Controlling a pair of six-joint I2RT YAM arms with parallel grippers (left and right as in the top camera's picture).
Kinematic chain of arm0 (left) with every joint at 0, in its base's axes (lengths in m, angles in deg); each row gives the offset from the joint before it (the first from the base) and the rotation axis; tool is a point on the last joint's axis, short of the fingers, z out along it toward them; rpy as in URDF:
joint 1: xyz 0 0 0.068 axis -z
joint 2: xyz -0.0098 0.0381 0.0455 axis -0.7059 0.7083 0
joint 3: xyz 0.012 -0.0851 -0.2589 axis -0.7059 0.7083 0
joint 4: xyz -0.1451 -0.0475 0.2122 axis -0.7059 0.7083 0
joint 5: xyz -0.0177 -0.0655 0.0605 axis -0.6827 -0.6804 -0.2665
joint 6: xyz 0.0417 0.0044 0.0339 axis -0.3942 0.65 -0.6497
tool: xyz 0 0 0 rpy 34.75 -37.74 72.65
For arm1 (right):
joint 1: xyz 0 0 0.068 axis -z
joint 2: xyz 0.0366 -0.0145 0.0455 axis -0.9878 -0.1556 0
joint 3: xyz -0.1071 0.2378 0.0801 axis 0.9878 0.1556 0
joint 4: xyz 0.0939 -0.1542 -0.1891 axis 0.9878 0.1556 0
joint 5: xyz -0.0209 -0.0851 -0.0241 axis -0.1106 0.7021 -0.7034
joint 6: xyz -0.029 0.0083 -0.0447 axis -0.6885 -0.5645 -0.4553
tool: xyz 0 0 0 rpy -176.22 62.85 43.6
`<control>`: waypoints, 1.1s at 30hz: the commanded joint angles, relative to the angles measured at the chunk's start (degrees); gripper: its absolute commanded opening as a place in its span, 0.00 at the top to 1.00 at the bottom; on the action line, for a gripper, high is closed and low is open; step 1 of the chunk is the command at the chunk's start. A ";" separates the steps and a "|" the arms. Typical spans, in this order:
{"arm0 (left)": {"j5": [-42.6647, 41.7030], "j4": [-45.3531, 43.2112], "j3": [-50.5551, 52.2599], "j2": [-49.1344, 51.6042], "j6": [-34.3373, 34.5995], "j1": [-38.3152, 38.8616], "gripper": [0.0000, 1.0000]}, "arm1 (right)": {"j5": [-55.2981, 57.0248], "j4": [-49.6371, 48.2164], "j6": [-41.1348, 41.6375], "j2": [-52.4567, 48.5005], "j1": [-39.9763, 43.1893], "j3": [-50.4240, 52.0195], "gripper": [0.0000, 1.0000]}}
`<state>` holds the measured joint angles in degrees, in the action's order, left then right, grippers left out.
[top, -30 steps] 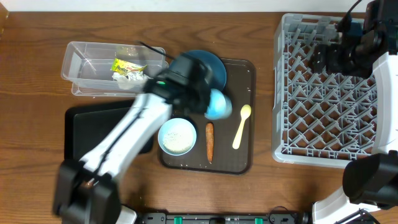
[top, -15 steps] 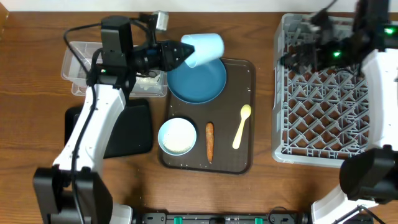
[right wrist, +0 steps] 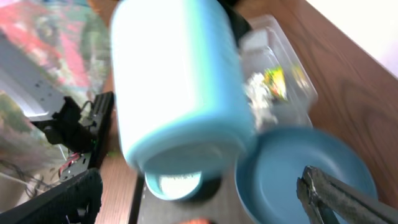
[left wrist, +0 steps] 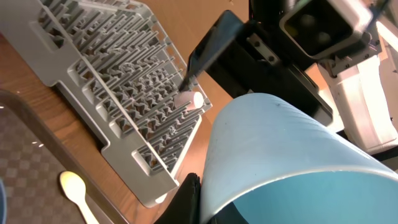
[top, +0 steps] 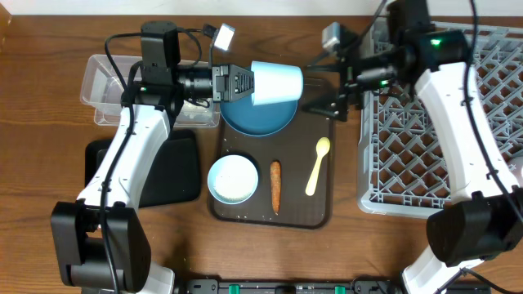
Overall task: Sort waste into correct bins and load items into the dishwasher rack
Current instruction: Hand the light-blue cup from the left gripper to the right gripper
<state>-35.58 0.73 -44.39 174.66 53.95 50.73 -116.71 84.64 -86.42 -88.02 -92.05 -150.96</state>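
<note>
The light-blue cup is held by its rim (top: 256, 82) in my left gripper, far from the rack, so next my right gripper grabs the cup's base (top: 299, 82) and loads the cup.
My left gripper (top: 245, 84) is shut on the rim of a light-blue cup (top: 276, 83), held on its side above the dark-blue plate (top: 261, 114). The cup (left wrist: 280, 155) fills the lower right of the left wrist view, with one black finger (left wrist: 189, 199) against its wall. My right gripper (top: 317, 84) stands open just right of the cup's base, not touching it. The cup (right wrist: 177, 93) hangs ahead of the spread right fingers (right wrist: 342, 193). A white bowl (top: 232, 179), a carrot piece (top: 275, 185) and a pale-yellow spoon (top: 318, 166) lie on the brown tray (top: 319, 208). The grey rack (top: 425, 147) stands at the right.
The clear tub (top: 105, 82) at the back left holds a yellow wrapper (right wrist: 273, 79) and white tissue (right wrist: 258, 99); my left arm partly covers it from overhead. A black tray (top: 176, 175) lies in front of the tub, left of the brown tray.
My left gripper carried the cup up off the tray, then a little right above the plate. My right arm swung left from over the rack to the cup's base.
</note>
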 commanded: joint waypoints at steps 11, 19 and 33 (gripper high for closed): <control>-2.32 -0.28 -0.48 0.00 0.07 -0.13 0.94 | -9.18 -4.81 -3.28 -0.17 -5.27 0.17 0.20; -2.32 -0.28 -0.48 0.00 0.09 -0.13 0.94 | -9.14 -5.51 -3.30 -0.17 -5.57 0.17 0.42; 23.91 13.55 -0.24 0.00 -4.11 -0.13 0.40 | 22.97 -5.44 19.67 -0.15 -5.49 0.17 0.68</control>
<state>-27.76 10.00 -44.36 174.63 53.49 50.69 -110.42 79.05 -79.49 -88.02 -96.88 -150.96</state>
